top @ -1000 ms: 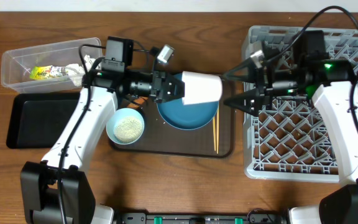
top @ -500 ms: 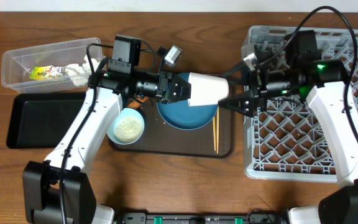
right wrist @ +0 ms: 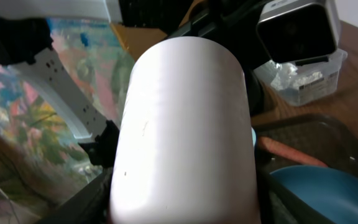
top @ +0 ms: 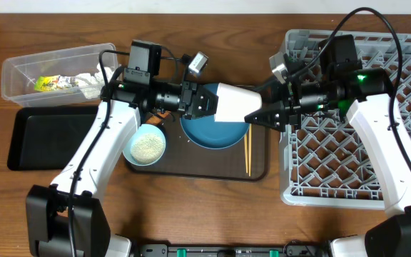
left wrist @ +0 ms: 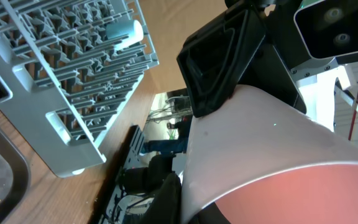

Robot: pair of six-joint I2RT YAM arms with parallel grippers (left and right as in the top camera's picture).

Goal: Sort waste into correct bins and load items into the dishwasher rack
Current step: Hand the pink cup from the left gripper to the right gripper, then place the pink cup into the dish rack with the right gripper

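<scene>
My left gripper is still holding the pink cup, but the grey rack (top: 355, 153) is on my right gripper's side and my right gripper already has hold of the cup's closed end (top: 252, 103), so my left gripper should let go next.
My left gripper (top: 209, 101) is shut on the pink cup (top: 234, 103), white outside and pink inside, and holds it sideways above the dark-blue dish (top: 212, 135). My right gripper (top: 257, 106) is shut too, its fingers gripping either side of the cup's closed end. The cup fills the right wrist view (right wrist: 185, 124) and the left wrist view (left wrist: 260, 143). The pale-teal bowl (top: 144, 146) holds white rice. The chopsticks (top: 247, 153) lie beside the dish. An orange carrot piece (right wrist: 291, 152) lies by the dish. The grey rack (top: 334, 171) holds the light-blue cup (left wrist: 122, 31).
The clear tub (top: 20, 68) at the far left holds the yellow-green wrapper (top: 47, 83) and white paper (top: 88, 82). The black tray (top: 41, 139) lies in front of it. Dish, bowl and chopsticks sit on the brown serving tray (top: 191, 171).
My left gripper carried the cup a little to the right. My right gripper moved left from the rack edge until its fingers closed on the cup's end.
</scene>
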